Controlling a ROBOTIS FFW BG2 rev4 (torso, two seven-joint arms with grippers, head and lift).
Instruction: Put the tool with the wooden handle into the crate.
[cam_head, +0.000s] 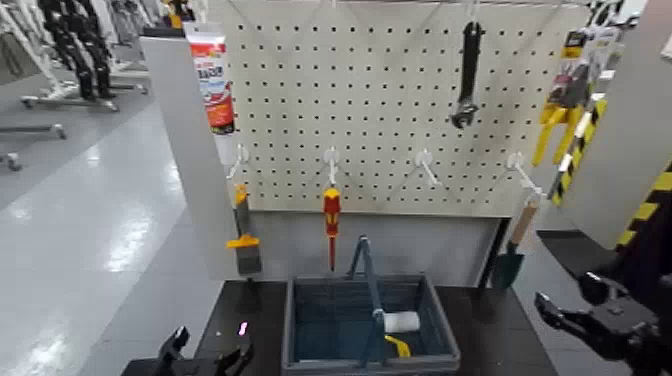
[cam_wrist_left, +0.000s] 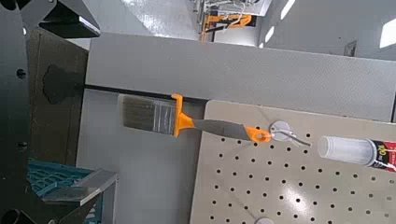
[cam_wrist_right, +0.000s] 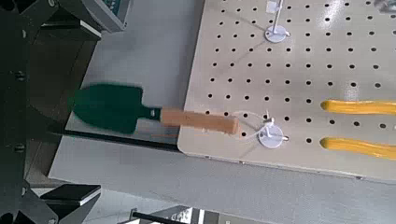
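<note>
The white loop (cam_wrist_right: 250, 116) runs through the handle's end (cam_wrist_right: 233, 125), so I expect it to slip free and come along when I lift the tool's handle off the hook.
The tool with the wooden handle (cam_head: 515, 245) hangs from the rightmost hook of the white pegboard (cam_head: 400, 110), tan handle up and dark green blade down. The right wrist view shows it close up: the tool with the wooden handle (cam_wrist_right: 198, 121) runs from its green scoop to the hook. The crate (cam_head: 305, 330), dark grey-blue with an arched handle, stands on the black table below the board's middle. My right gripper (cam_head: 562, 300) hovers open at the lower right, below and to the right of the trowel, apart from it. Parked at the lower left, my left gripper (cam_head: 212, 345) is open and holds nothing.
Also on the pegboard are an orange-handled paint brush (cam_head: 243, 235), a red-and-yellow screwdriver (cam_head: 331, 215), a black wrench (cam_head: 466, 75), a sealant tube (cam_head: 212, 75) and yellow-handled tools (cam_head: 555, 125). A white roll (cam_head: 402, 322) lies inside the crate. A yellow-and-black striped panel (cam_head: 640, 215) stands at the right.
</note>
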